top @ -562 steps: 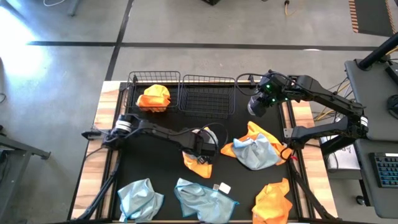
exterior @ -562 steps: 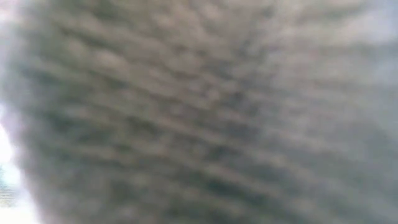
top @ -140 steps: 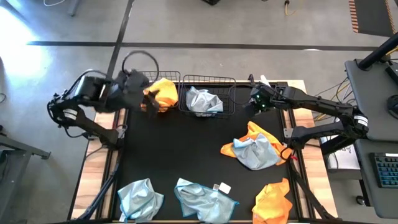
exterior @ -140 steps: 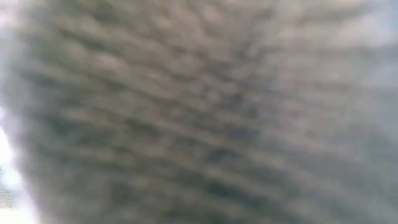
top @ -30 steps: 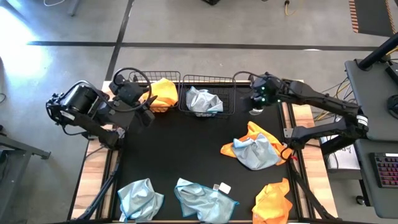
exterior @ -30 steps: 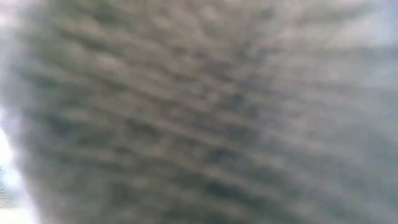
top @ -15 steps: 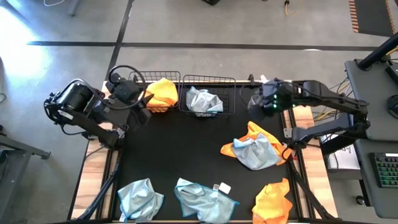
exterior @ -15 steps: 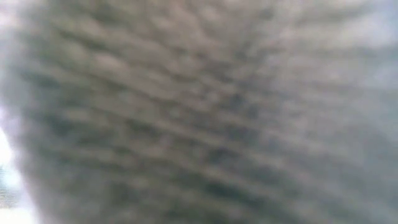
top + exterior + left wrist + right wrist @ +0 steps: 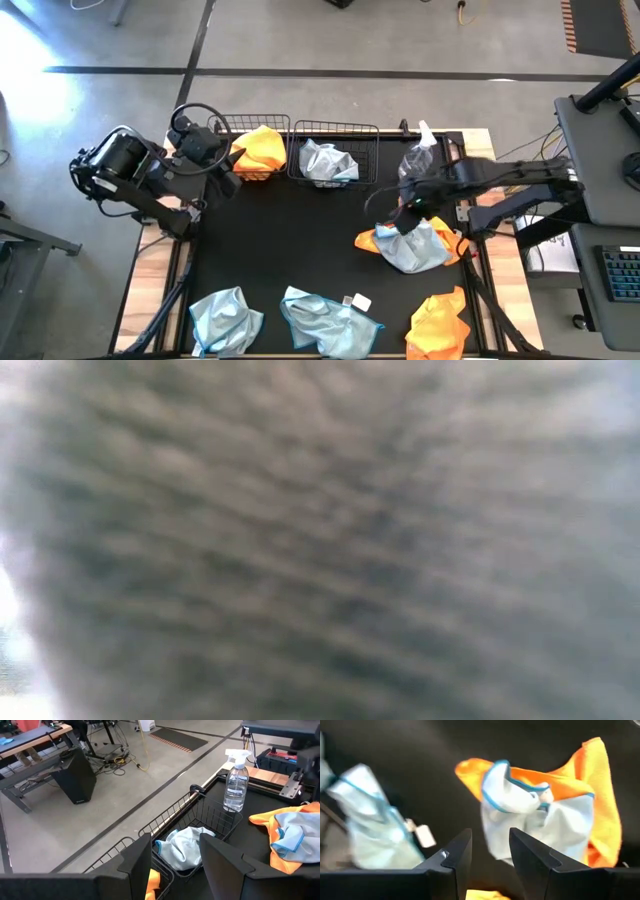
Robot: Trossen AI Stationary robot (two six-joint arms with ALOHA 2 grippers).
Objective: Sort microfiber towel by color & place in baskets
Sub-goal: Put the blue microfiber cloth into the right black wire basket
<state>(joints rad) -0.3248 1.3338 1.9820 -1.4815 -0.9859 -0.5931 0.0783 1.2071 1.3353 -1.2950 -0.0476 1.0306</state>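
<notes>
My right gripper is moving down toward the pale blue towel's raised fold, which is on top of the orange towel. My right gripper goes on moving down until its fingers close around that fold.
Two black wire baskets stand at the table's far edge. The left basket holds orange towels; the right basket holds a pale blue towel. At mid right a pale blue towel lies on top of an orange towel. My right gripper hangs open just above this pile's far left part, pointing steeply down, with nothing between its fingers. My left gripper waits open beside the left basket's left end, raised and also bare.
Two more pale blue towels lie at the near edge, and an orange one lies near right. A clear spray bottle stands right of the right basket. The black mat's middle is bare. The low view is a grey blur.
My right gripper has swung from the far right corner, beside the right basket and the spray bottle, toward the near edge, to a spot over the blue-on-orange pile. It has also tipped to point more steeply down. Its fingers stay apart, and the towels on the mat and in the baskets have not moved.
</notes>
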